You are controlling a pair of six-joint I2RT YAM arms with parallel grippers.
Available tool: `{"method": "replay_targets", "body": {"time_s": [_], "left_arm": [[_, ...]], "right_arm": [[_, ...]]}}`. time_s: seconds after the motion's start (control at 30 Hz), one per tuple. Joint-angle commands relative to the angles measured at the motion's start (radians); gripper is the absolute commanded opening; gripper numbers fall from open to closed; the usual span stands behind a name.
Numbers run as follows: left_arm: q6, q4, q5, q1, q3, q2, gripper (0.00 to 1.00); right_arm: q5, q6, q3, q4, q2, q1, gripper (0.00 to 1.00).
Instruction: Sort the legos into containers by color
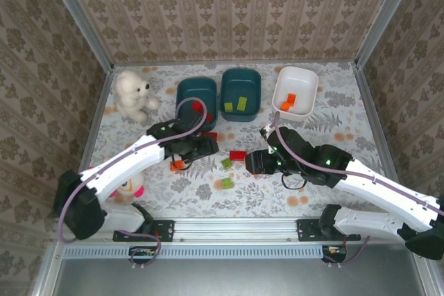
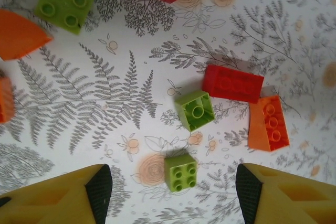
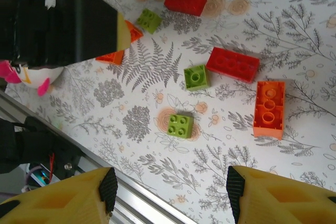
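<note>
I should keep moving my left gripper toward the red brick by the orange brick until its fingers close on the long sides of that red brick, as they are free.
Loose legos lie mid-table: a red brick, two light green ones and an orange one. My left gripper is open above them. In the left wrist view a green brick lies on the cloth just ahead of the open left gripper, untouched. My right gripper is also open. In its wrist view the right gripper is empty, with a green brick and an orange brick beyond it. At the back stand two teal containers and a white one.
A white teddy bear sits at the back left, and a pink-and-white plush doll lies near the left arm's base. The left teal tub holds red bricks, the middle one green bricks, the white one orange bricks. A metal rail runs along the near edge.
</note>
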Motion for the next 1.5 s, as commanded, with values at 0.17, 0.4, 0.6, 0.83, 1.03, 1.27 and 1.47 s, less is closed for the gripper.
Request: {"method": "replay_targets", "body": {"time_s": [0.17, 0.4, 0.6, 0.83, 1.03, 1.27, 1.47], "left_arm": [[-0.650, 0.035, -0.003, -0.101, 0.136, 0.213, 0.70], [-0.894, 0.001, -0.032, -0.174, 0.357, 0.431, 0.72], [-1.081, -0.021, -0.027, -0.206, 0.418, 0.543, 0.73], [-1.182, 0.047, -0.049, -0.215, 0.420, 0.618, 0.73], [-1.209, 0.039, -0.074, -0.205, 0.439, 0.677, 0.73], [-1.215, 0.035, -0.102, -0.177, 0.473, 0.726, 0.71], [-1.199, -0.030, -0.103, -0.170, 0.518, 0.754, 0.56]], "right_arm": [[0.080, 0.012, -0.024, -0.074, -0.109, 0.009, 0.60], [0.126, 0.039, -0.037, -0.164, -0.224, 0.011, 0.60], [0.169, 0.063, -0.031, -0.244, -0.310, 0.012, 0.61], [0.179, 0.067, -0.033, -0.296, -0.356, 0.011, 0.61], [0.167, 0.065, -0.042, -0.303, -0.365, 0.011, 0.61], [0.157, 0.062, -0.049, -0.297, -0.364, 0.011, 0.62], [0.153, 0.058, -0.051, -0.292, -0.355, 0.012, 0.63]]}}
